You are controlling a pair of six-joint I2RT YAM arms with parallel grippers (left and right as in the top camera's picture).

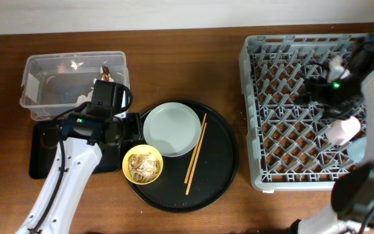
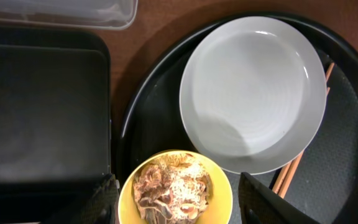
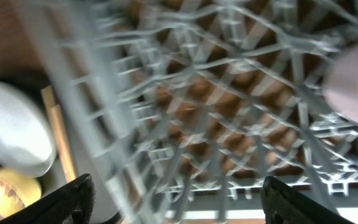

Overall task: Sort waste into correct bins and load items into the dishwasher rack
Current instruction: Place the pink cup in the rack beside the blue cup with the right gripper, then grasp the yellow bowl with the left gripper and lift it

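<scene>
Food scraps (image 1: 143, 166) are in the small yellow bowl, so next my left gripper empties them into the black rectangular tray (image 1: 44, 153) before the bowl goes into the dishwasher rack.
The small yellow bowl (image 1: 142, 164) holds light-brown food scraps (image 2: 173, 186) and sits on the round black tray next to the grey-green plate (image 1: 172, 129) and the wooden chopsticks (image 1: 195, 155). My left gripper (image 1: 132, 133) is open, with its fingers (image 2: 176, 208) still well above the bowl (image 2: 219, 186). My right gripper (image 1: 317, 88) is open and empty (image 3: 179, 205) over the grey dishwasher rack (image 1: 258, 117). A pink cup (image 1: 341, 130) and a light-blue cup (image 1: 358, 149) lie in the rack, partly hidden by the right arm. The clear tub (image 1: 44, 71) holds white tissue (image 1: 83, 99).
The shallow black rectangular tray (image 1: 44, 156) lies in front of the clear tub, left of the big round black tray (image 1: 219, 169). In the left wrist view this tray (image 2: 42, 106) looks bare. The right wrist view is blurred; plate (image 3: 11, 127) and chopsticks (image 3: 58, 137) show at its left.
</scene>
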